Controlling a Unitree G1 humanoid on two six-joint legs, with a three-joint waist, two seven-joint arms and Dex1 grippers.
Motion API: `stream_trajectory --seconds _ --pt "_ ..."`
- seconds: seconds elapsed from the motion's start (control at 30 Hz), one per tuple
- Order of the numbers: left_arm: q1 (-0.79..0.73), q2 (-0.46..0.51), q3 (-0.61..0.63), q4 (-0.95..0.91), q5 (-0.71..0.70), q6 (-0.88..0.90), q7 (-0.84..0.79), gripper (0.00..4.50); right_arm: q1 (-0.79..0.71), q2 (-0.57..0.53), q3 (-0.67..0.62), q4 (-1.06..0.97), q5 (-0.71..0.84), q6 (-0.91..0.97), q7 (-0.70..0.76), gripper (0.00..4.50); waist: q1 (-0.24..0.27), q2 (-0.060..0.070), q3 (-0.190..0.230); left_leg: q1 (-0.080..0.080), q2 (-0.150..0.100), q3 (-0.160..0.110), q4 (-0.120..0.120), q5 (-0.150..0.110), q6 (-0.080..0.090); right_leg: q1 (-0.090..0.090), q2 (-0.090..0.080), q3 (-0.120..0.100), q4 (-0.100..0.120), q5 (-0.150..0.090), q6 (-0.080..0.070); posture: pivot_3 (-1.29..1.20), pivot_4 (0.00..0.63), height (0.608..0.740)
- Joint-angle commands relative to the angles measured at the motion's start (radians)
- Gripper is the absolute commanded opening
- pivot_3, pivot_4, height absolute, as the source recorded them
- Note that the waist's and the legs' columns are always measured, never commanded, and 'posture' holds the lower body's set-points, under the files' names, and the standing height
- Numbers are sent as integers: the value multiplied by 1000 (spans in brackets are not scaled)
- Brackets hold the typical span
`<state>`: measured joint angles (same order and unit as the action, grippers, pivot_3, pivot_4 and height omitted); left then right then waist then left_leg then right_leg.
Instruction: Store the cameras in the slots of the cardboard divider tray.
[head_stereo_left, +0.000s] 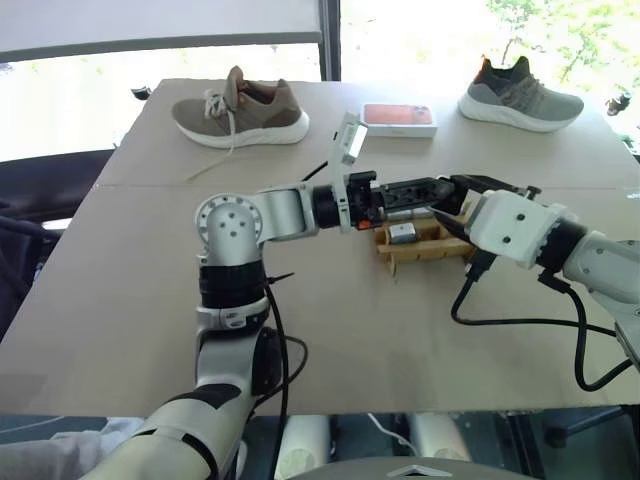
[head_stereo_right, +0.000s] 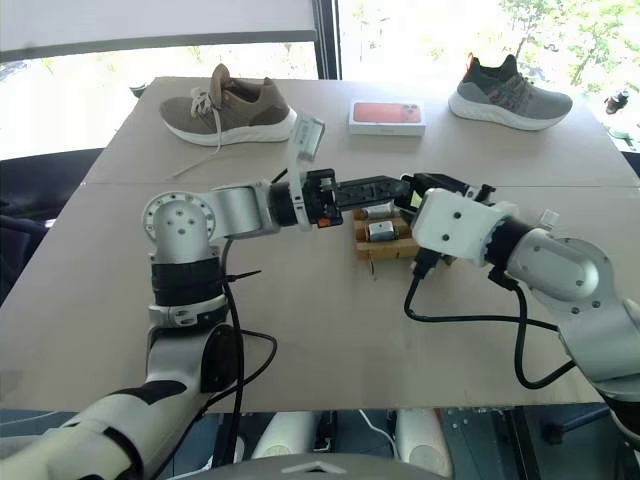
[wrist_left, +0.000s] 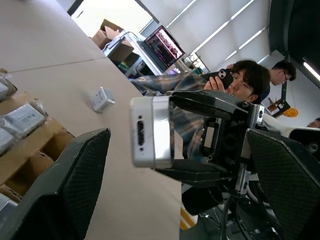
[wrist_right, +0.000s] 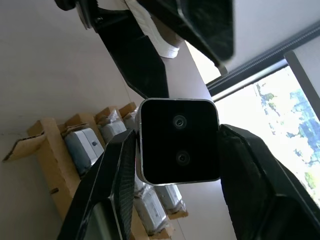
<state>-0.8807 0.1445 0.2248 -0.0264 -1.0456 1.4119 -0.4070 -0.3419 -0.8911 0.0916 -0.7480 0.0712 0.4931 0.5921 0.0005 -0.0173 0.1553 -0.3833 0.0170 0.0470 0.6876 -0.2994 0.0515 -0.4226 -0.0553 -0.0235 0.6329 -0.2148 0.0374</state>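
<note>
The camera's black lens side (wrist_right: 180, 141) faces my right gripper's wrist. My left gripper should therefore grab the camera from its port side (wrist_left: 141, 132) and put it in a slot with the port up.
My right gripper (wrist_right: 179, 152) is shut on a camera (wrist_right: 179, 141), a silver block whose black face carries two lenses. My left gripper (wrist_left: 177, 139) is open, its wide-spread fingers (wrist_left: 65, 185) on either side of that same camera (wrist_left: 152, 131) without touching it. Both grippers meet just above the cardboard divider tray (head_stereo_left: 428, 252), the left (head_stereo_left: 435, 188) reaching in from the left. Several wrapped cameras (head_stereo_left: 402, 233) sit in its slots. One loose camera (wrist_left: 102, 99) lies on the table beyond the tray.
A brown shoe (head_stereo_left: 240, 115), a white box with a red top (head_stereo_left: 400, 120) and a grey shoe (head_stereo_left: 520, 100) stand along the table's far side. A black cable (head_stereo_left: 520, 322) hangs in a loop from my right arm. People (wrist_left: 245, 82) stand past the table.
</note>
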Motion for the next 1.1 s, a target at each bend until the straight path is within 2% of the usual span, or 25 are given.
stream_trajectory --seconds 0.03,0.2,0.3,0.33,0.5,0.53,0.6,0.67,0.7,0.77,0.8,0.87,1.0,1.1 --pt "-25 -2 -3 -10 -6 -3 27 4500 -40 22 -1 1 -35 -59 9 1795 3 0 0 0 0 0 0 0 0 0 0 0 0 0 0 0 150 740" --pt "-37 -1 6 11 -14 5 45 4500 -58 43 5 12 -60 -83 25 1795 12 0 0 1 0 -1 0 1 -2 0 0 -1 1 0 0 0 150 740" --pt "-40 2 -1 27 -9 6 46 3761 -73 59 7 12 -68 -90 29 1795 12 0 0 1 0 -1 0 1 -2 0 0 -1 1 0 0 0 150 740" --pt "-43 0 2 33 -12 5 46 3417 -77 64 8 9 -71 -88 32 1795 12 0 0 1 0 -1 0 1 -2 0 0 -1 2 0 0 0 150 740" --pt "-63 0 0 54 -21 18 42 1023 -89 89 15 -22 -83 -71 40 1795 12 0 0 0 0 -1 0 1 -2 0 0 -2 2 0 0 0 150 740" --pt "-65 2 1 58 -21 17 41 708 -87 96 10 -25 -56 -50 55 1795 12 0 0 0 0 -1 0 1 -2 0 0 -1 1 0 0 0 150 740" --pt "-71 8 -3 63 -14 8 33 745 -78 115 -13 -29 20 13 84 1795 13 0 0 0 0 -1 0 1 -2 0 0 -1 1 0 0 0 150 740" --pt "-77 15 -6 71 -7 -3 25 745 -63 128 -47 -28 50 31 87 2834 13 0 0 0 0 -2 0 1 -2 0 0 -2 2 0 0 0 150 740" --pt "-81 21 -14 75 4 -17 15 745 -43 126 -68 -20 56 24 91 3168 13 0 0 0 0 -2 0 1 -2 0 0 -2 2 0 0 0 150 740" --pt "-86 38 -38 78 29 -47 -12 745 -4 117 -105 3 52 6 89 4266 15 0 0 0 -1 -2 0 1 -2 0 0 -3 2 0 0 0 150 740" --pt "-90 52 -62 83 55 -77 -37 745 30 126 -165 25 93 40 92 4447 15 0 0 0 -1 -2 0 1 -2 0 0 -3 1 0 0 0 150 740" --pt "-95 83 -120 86 114 -142 -95 745 75 138 -265 79 175 61 121 4447 14 0 0 0 -1 -2 0 1 -2 1 -1 -2 1 0 0 0 150 740" --pt "-131 143 -294 144 275 -326 -276 745 149 64 -459 287 263 -48 270 4447 16 0 0 0 -6 -1 0 1 -2 2 -2 -2 1 0 0 0 150 740" --pt "-198 158 -482 295 490 -587 -443 745 168 -26 -568 396 338 -71 403 4447 19 1 0 0 -8 -1 0 1 -1 2 -2 -2 0 0 0 0 150 740"
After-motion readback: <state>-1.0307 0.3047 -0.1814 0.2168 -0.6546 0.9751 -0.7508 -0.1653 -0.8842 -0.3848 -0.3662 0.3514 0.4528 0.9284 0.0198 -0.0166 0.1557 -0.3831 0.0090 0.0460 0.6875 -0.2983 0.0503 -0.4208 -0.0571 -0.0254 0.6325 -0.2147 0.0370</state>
